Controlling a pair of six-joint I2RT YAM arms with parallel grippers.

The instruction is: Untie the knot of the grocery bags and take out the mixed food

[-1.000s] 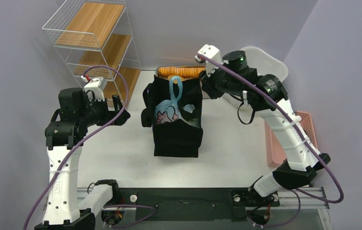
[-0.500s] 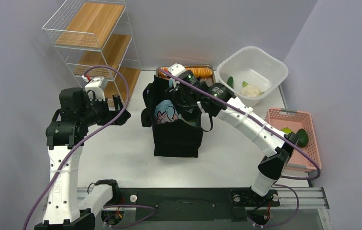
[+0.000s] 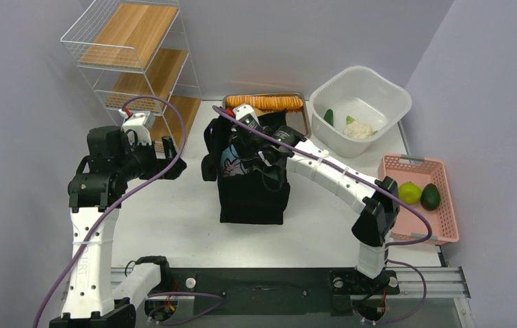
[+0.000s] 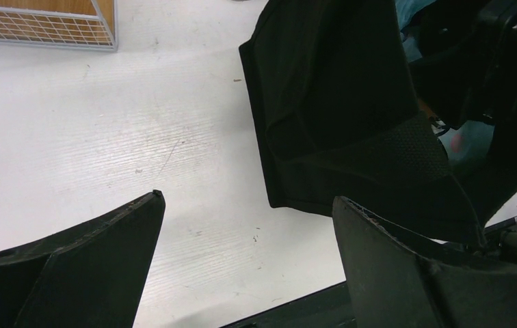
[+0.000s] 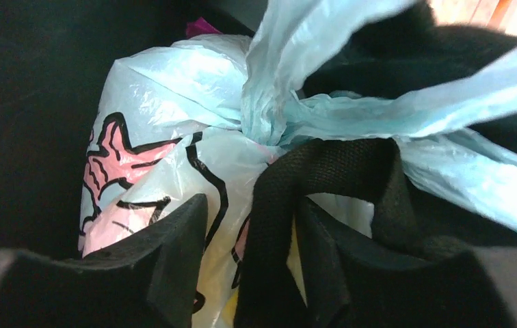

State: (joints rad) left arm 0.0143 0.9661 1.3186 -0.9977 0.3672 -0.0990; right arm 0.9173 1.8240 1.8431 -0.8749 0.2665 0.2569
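The black tote strap loops across the plastic bag, so next my right gripper should pull the strap clear before my left gripper takes hold of the bag.
The black tote stands mid-table with the pale blue plastic bag inside it. My right gripper is down inside the tote. In the right wrist view the knot sits just above my right gripper, which is open over the pink-printed bag. A black tote strap loops between the fingers. Something yellow shows through the plastic. A magenta bit peeks behind the bag. My left gripper is open and empty, left of the tote.
A white tub at the back right holds cauliflower and a green item. A pink basket at the right holds a lemon and an avocado. The orange loaf lies behind the tote. A wire shelf stands back left.
My right arm swung a little left from the tote's back right edge, and its gripper went down onto the black tote strap. The left arm stayed still.
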